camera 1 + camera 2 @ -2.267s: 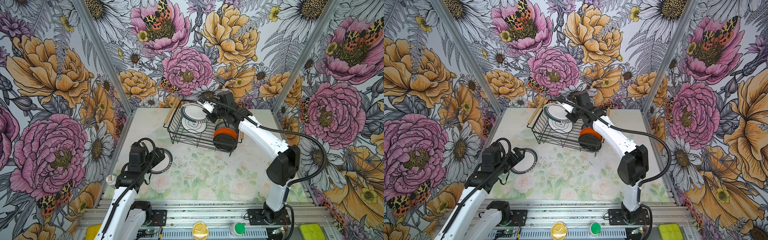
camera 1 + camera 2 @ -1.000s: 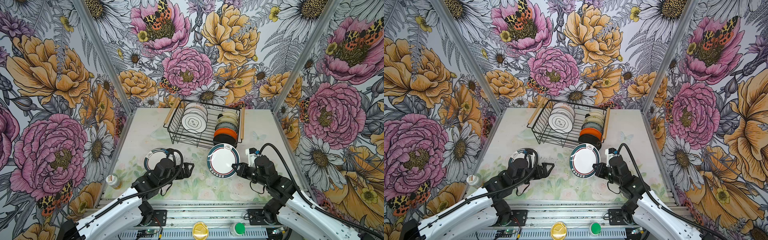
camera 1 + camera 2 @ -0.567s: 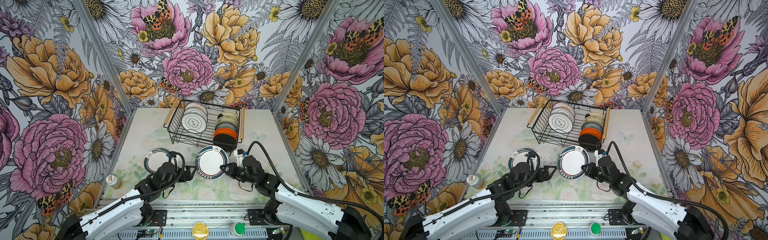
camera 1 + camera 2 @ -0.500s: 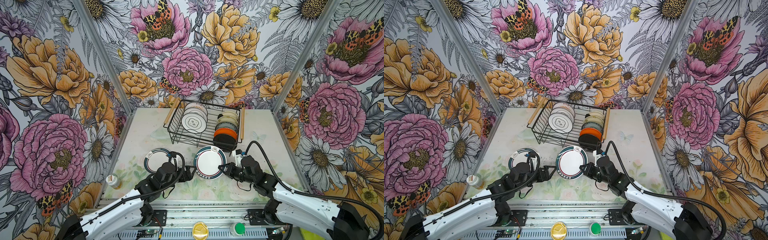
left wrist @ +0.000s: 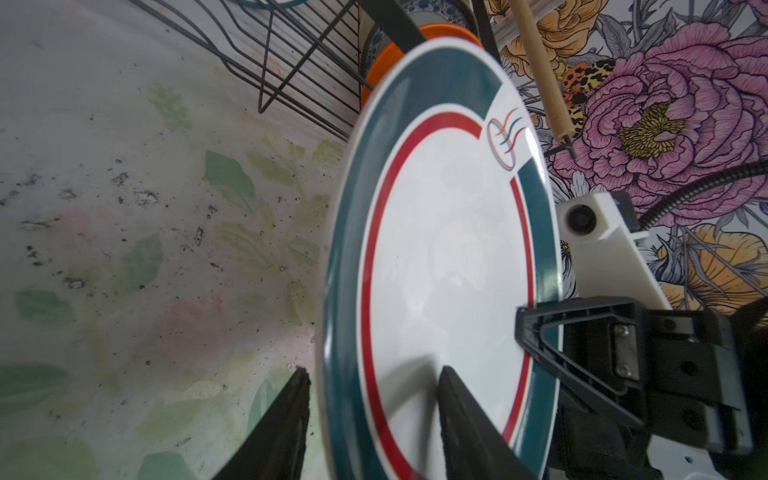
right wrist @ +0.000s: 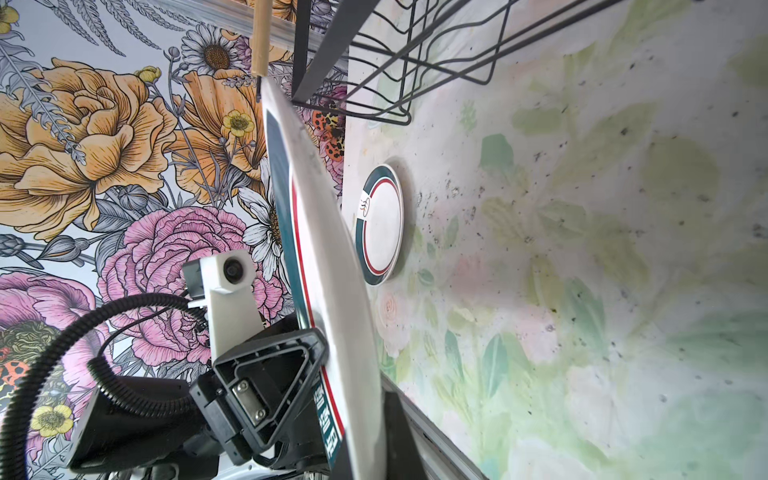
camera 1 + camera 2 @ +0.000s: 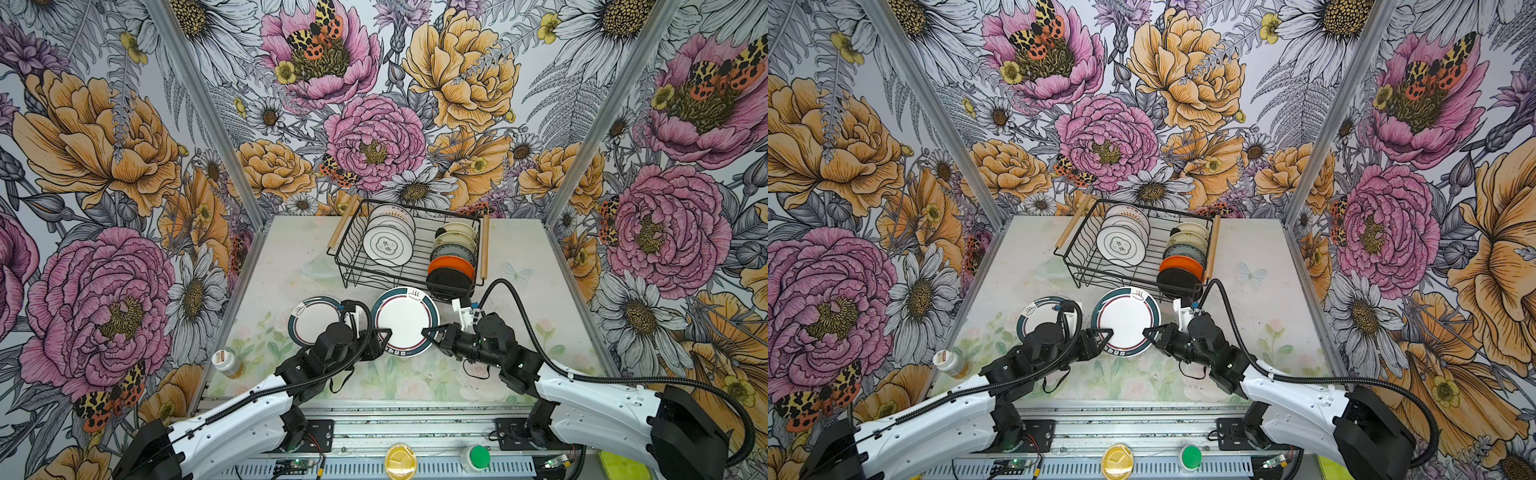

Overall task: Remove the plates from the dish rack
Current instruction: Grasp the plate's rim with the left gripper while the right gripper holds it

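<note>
The upright plate is in my right gripper, far from the matching plate [image 7: 310, 320], so next my left gripper takes hold of the upright plate's free rim and stacks the upright plate there.
A white plate [image 7: 404, 322] with a teal rim and red ring hangs upright over the table's front middle in both top views. My right gripper [image 7: 426, 332] is shut on its right rim. My left gripper [image 7: 385, 334] sits at its left rim. In the left wrist view the left gripper [image 5: 374, 370] stands open, its jaws on either side of the rim with gaps showing. A matching plate [image 7: 313, 320] lies flat on the table to the left. The black wire dish rack [image 7: 349, 266] at the back holds white plates [image 7: 388, 245] and an orange plate [image 7: 451, 264] among several others.
A small bottle [image 7: 224, 361] stands at the table's left edge beside the left arm. Floral walls close in the left, right and back sides. The rack's wooden handles [image 7: 483, 247] stick out at both ends. Yellow and green buttons [image 7: 478, 457] sit on the front rail.
The right gripper carried the teal-rimmed plate from the rack to the front middle, then leftward. The left gripper stayed nearly in place as the held plate's left rim came to it, and its jaws narrowed.
</note>
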Controlling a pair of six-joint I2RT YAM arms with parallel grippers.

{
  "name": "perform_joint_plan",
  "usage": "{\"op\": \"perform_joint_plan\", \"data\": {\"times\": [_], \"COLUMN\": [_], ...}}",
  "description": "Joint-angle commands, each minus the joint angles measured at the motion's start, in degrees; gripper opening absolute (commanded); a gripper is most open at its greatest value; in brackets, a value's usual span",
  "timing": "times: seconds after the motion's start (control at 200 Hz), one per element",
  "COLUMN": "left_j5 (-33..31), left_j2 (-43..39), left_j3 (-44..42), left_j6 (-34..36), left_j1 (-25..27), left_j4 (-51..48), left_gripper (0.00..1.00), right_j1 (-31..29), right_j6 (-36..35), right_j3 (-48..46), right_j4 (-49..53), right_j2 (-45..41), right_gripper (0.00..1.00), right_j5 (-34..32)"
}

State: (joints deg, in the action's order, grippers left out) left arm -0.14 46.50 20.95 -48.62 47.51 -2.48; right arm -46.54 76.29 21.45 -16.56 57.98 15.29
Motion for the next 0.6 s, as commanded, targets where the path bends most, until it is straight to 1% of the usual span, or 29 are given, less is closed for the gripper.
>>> {"op": "perform_joint_plan", "data": {"times": [0.0, 0.08, 0.17, 0.195, 0.22, 0.3, 0.345, 0.44, 0.47, 0.53, 0.596], "left_j5": [1.0, 1.9, 3.0, 3.3, 3.4, 4.4, 5.0, 6.5, 6.8, 7.4, 7.5], "left_j2": [-0.5, -0.9, -1.5, -1.7, -2.0, -3.4, -4.7, -7.9, -9.0, -11.1, -13.6], "left_j3": [0.8, 1.0, 1.0, 1.1, 1.2, 1.3, 1.2, 1.2, 1.4, 2.1, 3.6], "left_j6": [0.3, 0.4, 0.1, 0.1, 0.1, -0.1, -0.3, -0.7, -0.8, -0.7, -0.4], "left_j1": [0.1, 0.1, -0.1, -0.2, -0.3, -1.1, -2.0, -4.3, -5.2, -7.2, -9.5], "left_j4": [0.0, 0.0, -0.2, -0.5, -0.9, -2.1, -2.8, -5.1, -6.1, -9.0, -13.5], "left_gripper": [0.35, 0.25, 0.12, 0.09, 0.06, 0.0, 0.0, 0.0, 0.0, 0.0, 0.0], "right_j1": [-0.4, -0.5, -0.7, -0.8, -0.8, -0.8, -0.7, -0.6, -0.4, -0.2, 0.3], "right_j6": [0.5, 0.5, 0.3, 0.0, -0.4, -1.5, -2.1, -3.5, -4.1, -6.3, -9.2], "right_j3": [0.7, 1.2, 2.0, 2.4, 2.9, 4.5, 5.4, 6.9, 7.4, 9.1, 10.9], "right_j4": [-6.5, -7.0, -8.0, -8.2, -8.0, -6.8, -6.0, -4.9, -4.4, -0.6, 4.5], "right_j2": [0.3, 1.0, 1.6, 1.7, 1.8, 1.8, 2.0, 2.6, 2.8, 2.8, 2.0], "right_gripper": [0.0, 0.01, 0.13, 0.2, 0.25, 0.36, 0.41, 0.42, 0.46, 0.52, 0.56], "right_j5": [1.1, 1.5, 1.8, 1.9, 2.1, 2.0, 2.1, 2.1, 2.3, 2.0, 1.1]}}
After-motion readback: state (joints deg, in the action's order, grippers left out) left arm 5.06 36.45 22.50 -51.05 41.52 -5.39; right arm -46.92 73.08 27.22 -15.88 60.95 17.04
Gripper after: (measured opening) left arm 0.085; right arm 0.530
